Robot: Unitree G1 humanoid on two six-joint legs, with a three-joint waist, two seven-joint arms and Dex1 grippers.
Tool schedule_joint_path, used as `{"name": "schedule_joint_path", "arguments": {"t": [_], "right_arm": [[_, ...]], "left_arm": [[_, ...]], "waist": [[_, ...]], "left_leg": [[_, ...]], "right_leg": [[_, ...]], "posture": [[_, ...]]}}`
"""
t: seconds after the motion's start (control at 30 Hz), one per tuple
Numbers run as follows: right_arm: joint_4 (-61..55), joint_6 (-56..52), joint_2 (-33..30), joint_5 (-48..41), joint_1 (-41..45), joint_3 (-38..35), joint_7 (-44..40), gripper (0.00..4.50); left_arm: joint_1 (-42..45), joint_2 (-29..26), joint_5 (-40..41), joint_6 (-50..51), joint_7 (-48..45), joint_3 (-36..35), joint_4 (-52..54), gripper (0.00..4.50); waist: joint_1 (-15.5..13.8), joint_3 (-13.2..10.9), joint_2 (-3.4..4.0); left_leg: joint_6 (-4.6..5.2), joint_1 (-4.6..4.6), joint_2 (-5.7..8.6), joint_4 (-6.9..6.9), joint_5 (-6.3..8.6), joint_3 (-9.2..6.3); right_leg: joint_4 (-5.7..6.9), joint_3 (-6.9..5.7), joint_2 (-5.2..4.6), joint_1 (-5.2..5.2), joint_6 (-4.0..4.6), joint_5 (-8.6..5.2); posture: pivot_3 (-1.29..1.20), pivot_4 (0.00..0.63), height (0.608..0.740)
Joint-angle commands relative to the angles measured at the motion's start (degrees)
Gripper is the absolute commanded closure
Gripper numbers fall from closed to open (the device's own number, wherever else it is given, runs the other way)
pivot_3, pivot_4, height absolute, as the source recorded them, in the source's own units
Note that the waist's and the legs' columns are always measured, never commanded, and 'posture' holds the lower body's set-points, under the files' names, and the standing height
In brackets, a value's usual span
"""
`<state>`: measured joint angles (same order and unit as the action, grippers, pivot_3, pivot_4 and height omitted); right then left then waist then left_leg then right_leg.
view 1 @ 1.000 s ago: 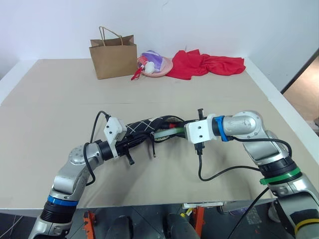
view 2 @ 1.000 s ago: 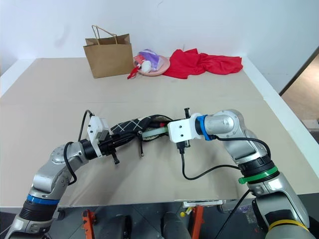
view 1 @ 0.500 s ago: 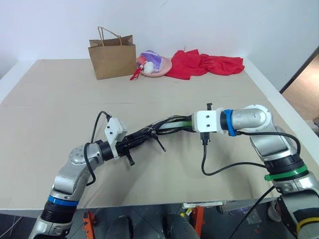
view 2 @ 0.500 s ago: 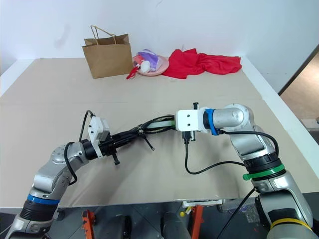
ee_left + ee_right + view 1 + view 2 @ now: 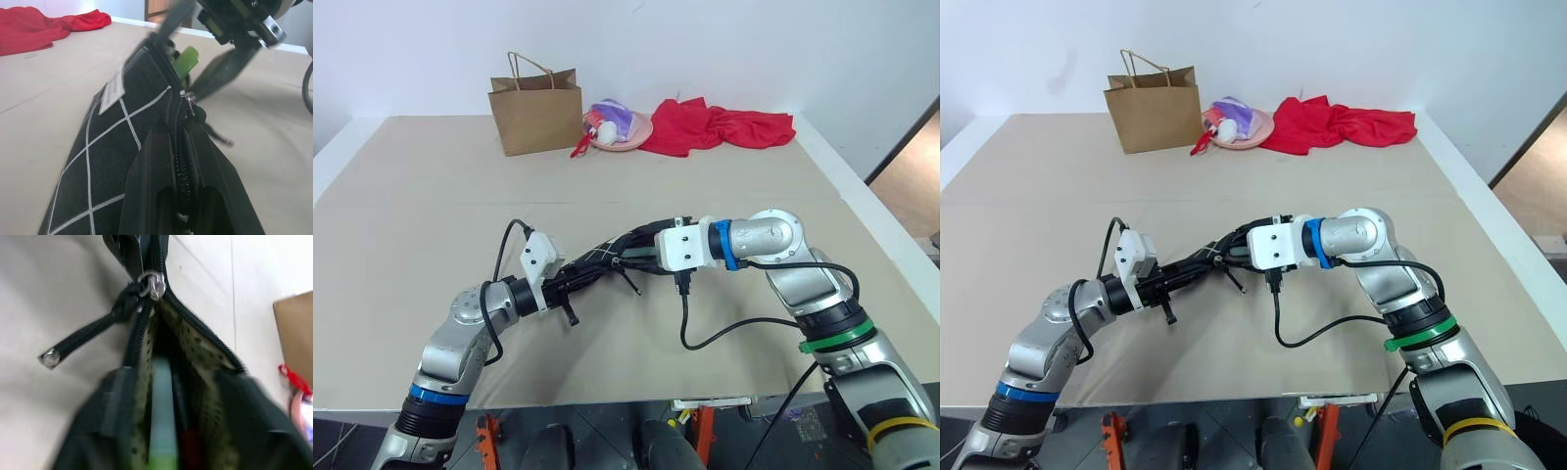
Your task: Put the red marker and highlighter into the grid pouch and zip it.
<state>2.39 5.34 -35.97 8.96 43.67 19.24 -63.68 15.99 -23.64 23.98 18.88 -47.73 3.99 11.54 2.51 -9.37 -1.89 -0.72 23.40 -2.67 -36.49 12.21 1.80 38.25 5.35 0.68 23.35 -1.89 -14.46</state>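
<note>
The grid pouch's opening (image 5: 642, 252) is between my right gripper's fingers, and they are in the zipper slider's way. Next, my right gripper moves back and grabs the dangling cord pull (image 5: 629, 281).
The grid pouch (image 5: 597, 264) hangs just above the table between my two grippers. My left gripper (image 5: 570, 286) is shut on its closed end, the fingers (image 5: 146, 181) clamped over the zipper. At the pouch's mouth my right gripper (image 5: 644, 245) stands open, one finger (image 5: 105, 421) on each side of it. Inside the mouth lie the highlighter (image 5: 160, 396), its green end (image 5: 186, 58) poking out, and the red marker (image 5: 190, 445). The zipper slider (image 5: 152, 284) sits partway along, and its dark cord pull (image 5: 628, 282) dangles below.
At the back of the table stand a brown paper bag (image 5: 536, 113), a pink plate (image 5: 636, 132) of small things and a red cloth (image 5: 720, 125). A black cable (image 5: 690, 323) loops under my right wrist. The table's right edge (image 5: 862, 201) is near.
My right gripper pulled right and stretched the pouch taut. It has now come back left along the pouch and spread its fingers. The left gripper kept still.
</note>
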Motion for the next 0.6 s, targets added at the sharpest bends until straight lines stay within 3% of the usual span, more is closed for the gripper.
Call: {"name": "schedule_joint_path", "arguments": {"t": [0.03,0.3,0.6], "right_arm": [[0.7,0.8,-2.3,-0.6,1.7,-3.2,0.5,0.31],[-0.3,-5.5,-7.9,-7.8,1.2,-11.6,-0.5,0.31],[-13.8,-32.4,-9.9,-28.3,-8.4,-23.9,-0.1,0.31]], "left_arm": [[0.1,0.1,0.7,-0.7,0.1,-0.5,2.4,4.5],[-0.1,0.5,1.0,-0.6,0.5,-0.6,2.4,4.5],[-0.5,0.9,1.9,0.1,1.2,-0.9,2.7,4.5]], "waist": [[0.0,0.0,0.0],[0.0,0.0,0.0],[0.1,0.0,0.0]], "left_leg": [[0.0,0.01,0.01,-0.01,0.0,0.0],[0.0,0.02,0.01,-0.01,0.0,-0.02],[0.01,0.01,0.01,0.01,0.0,-0.13]], "right_leg": [[0.0,-0.01,-0.02,-0.01,0.0,0.0],[0.0,-0.01,-0.02,0.0,0.0,0.0],[-0.01,-0.02,-0.01,-0.03,0.0,-0.02]], "posture": [[0.0,0.15,0.74],[0.0,0.15,0.74],[0.0,0.15,0.74]]}}
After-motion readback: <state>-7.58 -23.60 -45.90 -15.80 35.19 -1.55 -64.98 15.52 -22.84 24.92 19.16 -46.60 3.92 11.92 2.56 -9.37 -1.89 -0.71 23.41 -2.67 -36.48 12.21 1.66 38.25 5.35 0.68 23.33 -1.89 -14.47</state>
